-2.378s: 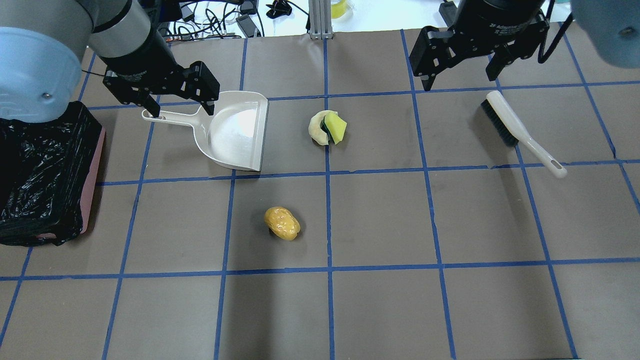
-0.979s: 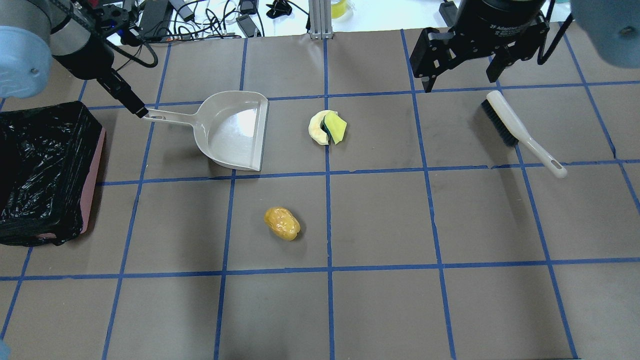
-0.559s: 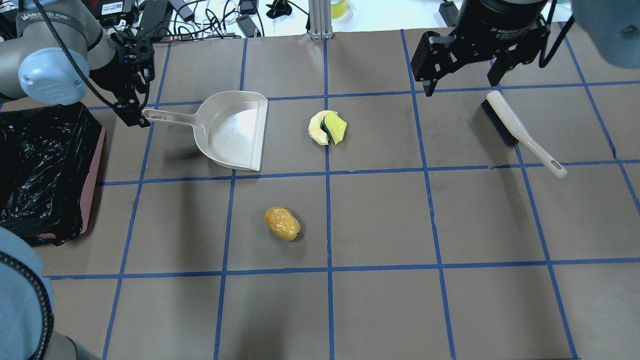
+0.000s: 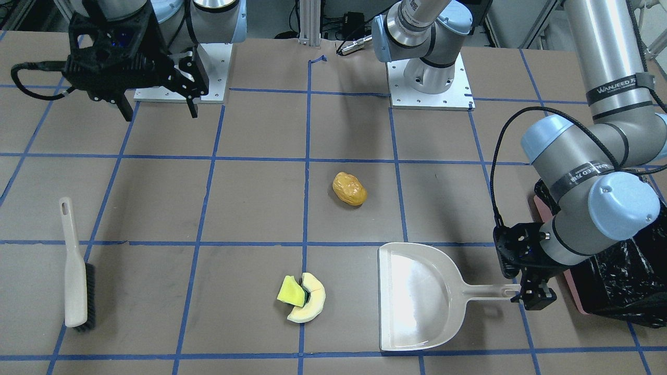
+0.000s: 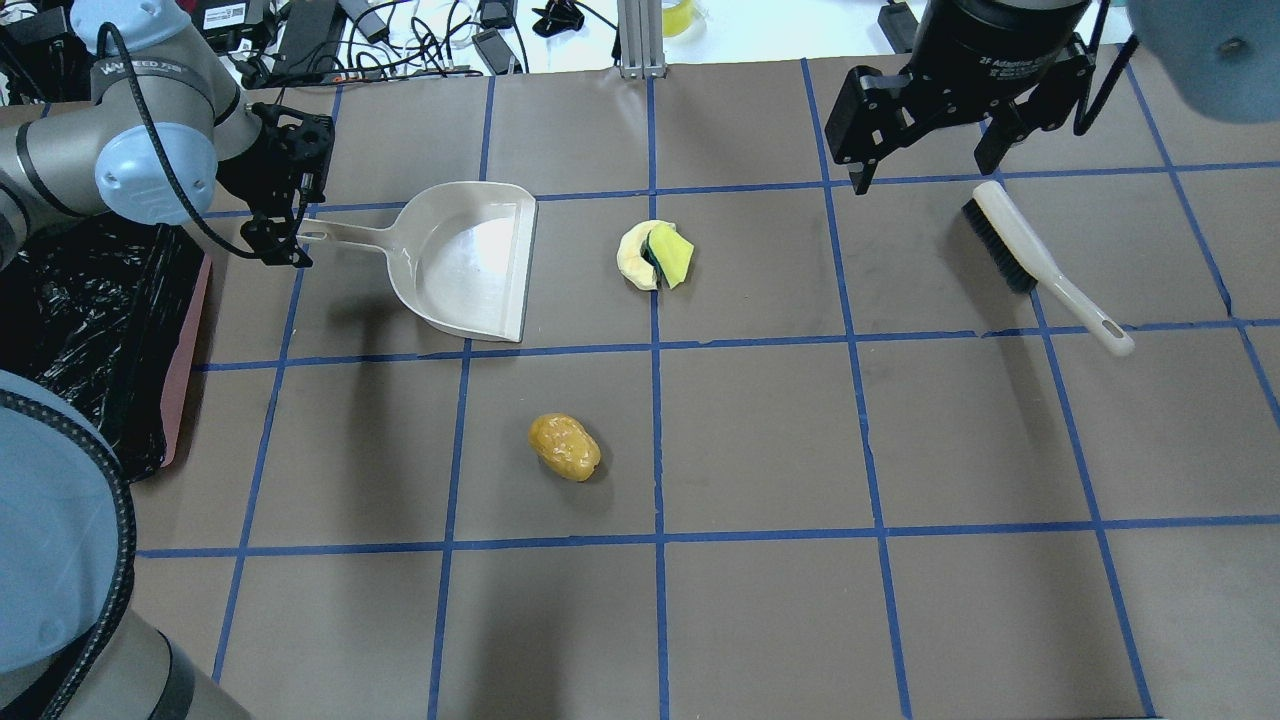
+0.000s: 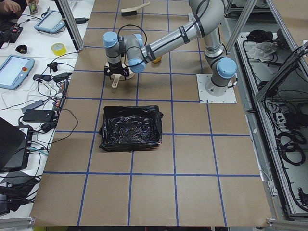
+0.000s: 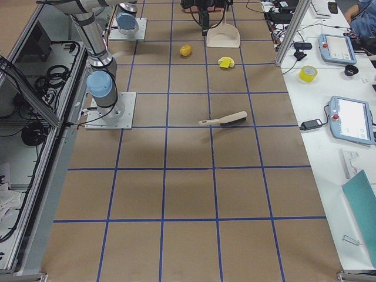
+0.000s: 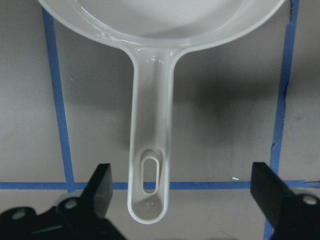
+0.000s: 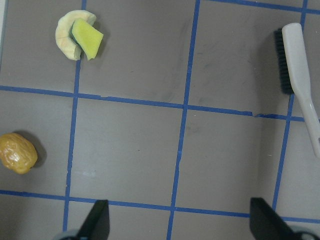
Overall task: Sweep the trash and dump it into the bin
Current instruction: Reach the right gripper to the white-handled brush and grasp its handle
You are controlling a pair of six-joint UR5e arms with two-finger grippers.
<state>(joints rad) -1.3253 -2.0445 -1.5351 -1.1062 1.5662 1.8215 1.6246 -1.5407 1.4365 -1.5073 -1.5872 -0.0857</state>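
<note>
The white dustpan (image 4: 417, 297) has a raised rim (image 4: 460, 283) that curves around its handle side, so I expect it to hold the swept trash inside when I carry it to the bin.
The white dustpan (image 5: 465, 260) lies flat at the back left. My left gripper (image 5: 293, 230) is open and pointing down above the table. The wrist view shows the dustpan handle's end (image 8: 149, 192) below the fingers (image 8: 101, 189), not touched. The bin (image 5: 90, 310), pink with a black bag, stands just left of that arm. A pale crescent slice (image 5: 632, 262) and a yellow-green wedge (image 5: 674, 257) lie together right of the dustpan. The golden-brown lump (image 5: 565, 447) lies nearer the middle. My right gripper (image 5: 922, 175) is open and empty, held high at the back right.
A white hand brush (image 5: 1012, 245) with black bristles lies on the table just below and right of my right gripper; it also shows in the right wrist view (image 9: 300, 65). Cables and clutter lie beyond the table's far edge. Blue tape lines grid the brown table.
My left arm has swung round: the gripper, first above the handle pointing down, now hovers lower over the handle's end, still pointing down. The right gripper barely moved. Trash, dustpan and brush stayed put.
</note>
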